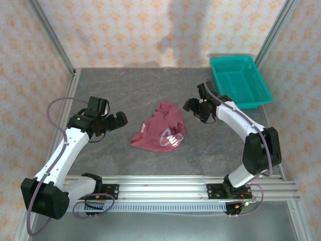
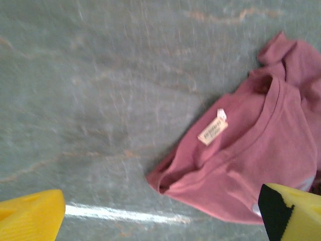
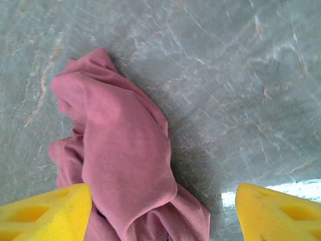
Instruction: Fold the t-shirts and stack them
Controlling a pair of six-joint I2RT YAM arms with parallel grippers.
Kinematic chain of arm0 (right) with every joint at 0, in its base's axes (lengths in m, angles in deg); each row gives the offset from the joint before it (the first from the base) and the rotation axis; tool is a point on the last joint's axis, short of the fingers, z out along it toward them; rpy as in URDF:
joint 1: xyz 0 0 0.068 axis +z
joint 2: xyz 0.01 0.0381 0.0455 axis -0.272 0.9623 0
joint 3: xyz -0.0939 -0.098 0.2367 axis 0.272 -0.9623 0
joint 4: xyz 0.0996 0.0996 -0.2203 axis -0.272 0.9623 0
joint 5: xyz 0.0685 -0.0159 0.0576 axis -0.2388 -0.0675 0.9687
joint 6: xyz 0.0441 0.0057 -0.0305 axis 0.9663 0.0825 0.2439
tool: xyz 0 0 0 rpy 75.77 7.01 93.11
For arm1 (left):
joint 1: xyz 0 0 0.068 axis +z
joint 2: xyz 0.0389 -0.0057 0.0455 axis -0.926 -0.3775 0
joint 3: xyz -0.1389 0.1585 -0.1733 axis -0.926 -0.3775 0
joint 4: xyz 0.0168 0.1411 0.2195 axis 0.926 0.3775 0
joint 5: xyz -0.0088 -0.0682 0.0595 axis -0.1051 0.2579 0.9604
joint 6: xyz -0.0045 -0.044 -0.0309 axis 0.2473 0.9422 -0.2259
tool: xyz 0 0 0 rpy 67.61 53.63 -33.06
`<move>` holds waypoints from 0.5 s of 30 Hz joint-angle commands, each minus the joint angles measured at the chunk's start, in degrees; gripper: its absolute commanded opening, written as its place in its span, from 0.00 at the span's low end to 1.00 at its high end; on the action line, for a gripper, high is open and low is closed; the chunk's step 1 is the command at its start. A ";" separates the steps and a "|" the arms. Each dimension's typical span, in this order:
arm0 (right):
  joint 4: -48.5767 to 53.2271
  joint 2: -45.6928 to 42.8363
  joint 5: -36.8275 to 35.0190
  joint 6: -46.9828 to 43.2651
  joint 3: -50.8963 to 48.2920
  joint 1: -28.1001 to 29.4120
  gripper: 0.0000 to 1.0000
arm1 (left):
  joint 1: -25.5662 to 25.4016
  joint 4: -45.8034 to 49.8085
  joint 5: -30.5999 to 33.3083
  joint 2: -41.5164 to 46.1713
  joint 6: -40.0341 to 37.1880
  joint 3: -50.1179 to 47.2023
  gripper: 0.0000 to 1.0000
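Observation:
Loose folds (image 1: 169, 115) lie over each other in the crumpled heap, so the maroon t-shirt (image 1: 159, 130) will come out as a long piece, still folded, when I lift and pull it.
A maroon t-shirt (image 1: 160, 128) lies crumpled in a heap at the middle of the grey table, white lettering showing at its near right. The left wrist view shows its collar and white neck label (image 2: 212, 131) on the t-shirt (image 2: 261, 160). My left gripper (image 1: 116, 122) hangs open to the left of the heap, its yellow fingers (image 2: 30, 216) wide apart above bare table. My right gripper (image 1: 193, 108) stands open over the heap's far right edge; a bunched fold of the t-shirt (image 3: 125, 160) lies below, between its yellow pads (image 3: 45, 213), untouched.
A teal mesh basket (image 1: 239, 80) sits at the back right corner, with nothing in it. Patterned walls and metal frame posts close the table on three sides. An aluminium rail (image 1: 165, 188) runs along the near edge.

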 commanded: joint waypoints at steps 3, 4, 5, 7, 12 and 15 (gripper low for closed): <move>2.59 2.12 0.29 -7.93 2.02 0.60 0.75 | -0.16 -4.76 -11.48 -5.95 4.86 -4.93 0.92; 2.22 3.24 0.44 -8.53 2.29 0.76 0.75 | -0.33 -6.11 -12.90 -7.03 5.70 -5.82 0.89; 2.31 4.45 0.44 -9.13 3.03 0.98 0.74 | -0.62 -7.86 -14.08 -8.14 6.60 -6.72 0.87; 2.45 7.01 1.57 -10.19 5.04 1.43 0.73 | -1.34 -9.24 -14.60 -10.29 7.05 -7.16 0.81; 3.63 12.30 3.34 -13.13 10.25 4.05 0.72 | -3.30 -7.72 -13.23 -15.99 5.46 -6.51 0.70; 2.81 13.34 4.44 -14.40 11.23 5.07 0.72 | -4.26 -6.72 -11.29 -18.57 4.51 -6.47 0.66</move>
